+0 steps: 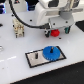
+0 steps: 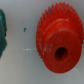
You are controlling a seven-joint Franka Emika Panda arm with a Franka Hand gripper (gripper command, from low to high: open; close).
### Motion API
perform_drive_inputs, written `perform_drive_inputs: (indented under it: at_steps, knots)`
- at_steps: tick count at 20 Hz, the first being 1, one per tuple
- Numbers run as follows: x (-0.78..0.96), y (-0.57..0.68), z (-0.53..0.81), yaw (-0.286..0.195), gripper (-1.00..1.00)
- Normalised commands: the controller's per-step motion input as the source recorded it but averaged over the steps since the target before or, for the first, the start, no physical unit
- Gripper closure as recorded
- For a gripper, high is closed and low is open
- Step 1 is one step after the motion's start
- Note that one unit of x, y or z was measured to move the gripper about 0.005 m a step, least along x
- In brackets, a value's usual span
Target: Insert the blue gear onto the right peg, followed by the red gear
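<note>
The blue gear [image 1: 51, 52] looks wider, so I expect the red gear [image 1: 55, 33] to sit on top with blue teeth showing around it when I lower it.
The blue gear [image 1: 50, 52] lies flat on the right half of the grey, black-bordered plate [image 1: 34, 61]. The right peg shows its dark tip through the blue gear's centre hole. A thin dark pin [image 1: 36, 56] stands bare on the plate's left half. The red gear [image 1: 55, 33] sits on the white table behind the plate, and in the wrist view the red gear [image 2: 57, 45] fills the right half of the picture with its centre hole showing. My gripper [image 1: 55, 31] hangs directly over the red gear, fingers spread to either side of it, open. One finger shows in the wrist view.
A beige fixture [image 1: 19, 30] stands at the exterior view's left. A dark green finger shows close beside the red gear in the wrist view. The white table's front edge runs just below the plate.
</note>
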Motion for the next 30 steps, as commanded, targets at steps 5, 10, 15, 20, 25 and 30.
perform_drive_inputs:
  at_steps: [5, 10, 15, 20, 25, 30]
  knots:
    - [-0.40, -0.06, -0.13, 0.000, 1.00]
    - [-0.45, -0.04, -0.14, 0.000, 1.00]
    - [-0.15, 0.01, 0.09, 0.000, 1.00]
    - [0.15, 0.04, 0.46, 0.000, 1.00]
    - [0.45, -0.05, 0.57, 0.000, 1.00]
    - [0.54, -0.16, 0.48, 0.000, 1.00]
